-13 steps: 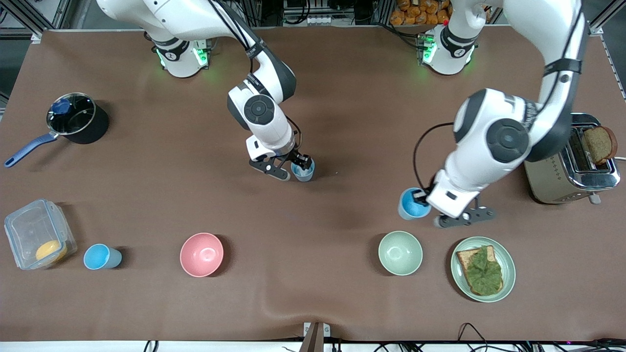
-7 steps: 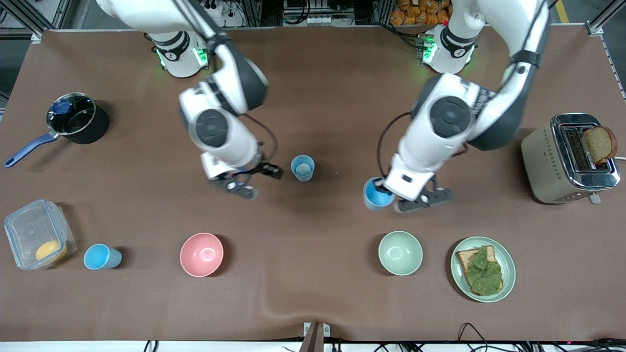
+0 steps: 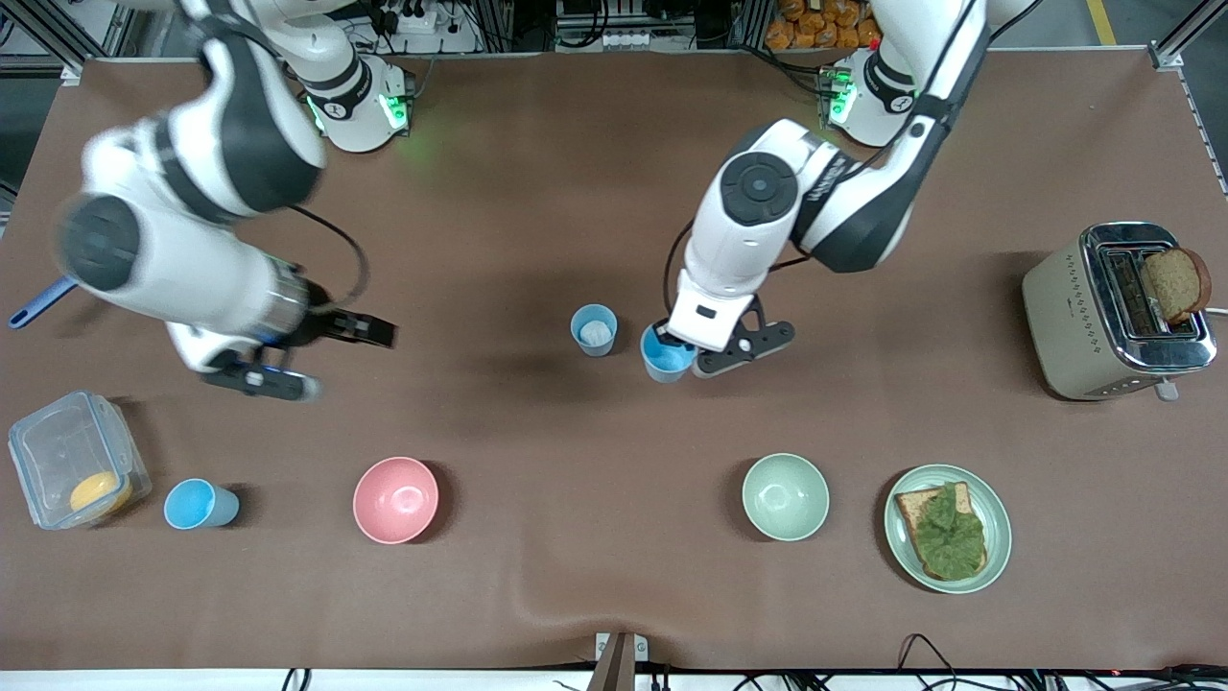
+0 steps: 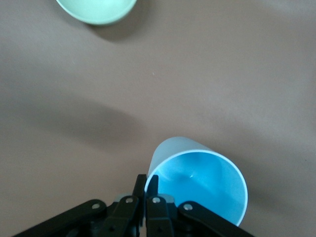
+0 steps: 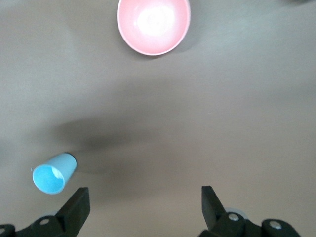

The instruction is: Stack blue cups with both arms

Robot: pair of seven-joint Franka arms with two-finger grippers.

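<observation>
The robot's left gripper should go on carrying the sky-blue cup [image 3: 664, 359] to the grey-blue cup's opening [image 3: 594, 323] until it nests, as it hangs upright by its rim with its base free to go in there.
A paler grey-blue cup [image 3: 594, 329] stands upright alone at mid-table. Just beside it, toward the left arm's end, my left gripper [image 3: 673, 339] [image 4: 146, 180] is shut on the rim of a sky-blue cup [image 3: 664, 355] [image 4: 200, 183], one finger inside the wall and one outside. My right gripper [image 3: 336, 359] [image 5: 144, 200] hangs open and empty over bare table toward the right arm's end. In the right wrist view the paler cup shows; a third blue cup [image 5: 52, 173] stands near the front edge [image 3: 199, 504].
A pink bowl [image 3: 395, 499] [image 5: 153, 24] and a pale green bowl [image 3: 785, 496] [image 4: 96, 10] sit near the front edge. A plate with toast [image 3: 947, 528], a toaster [image 3: 1118, 312], a plastic box [image 3: 72, 459] and a pot [image 3: 153, 232] stand round the table.
The right gripper let go of the paler cup, opened wide and swung away toward the right arm's end. The left arm carried the sky-blue cup across to beside the paler cup.
</observation>
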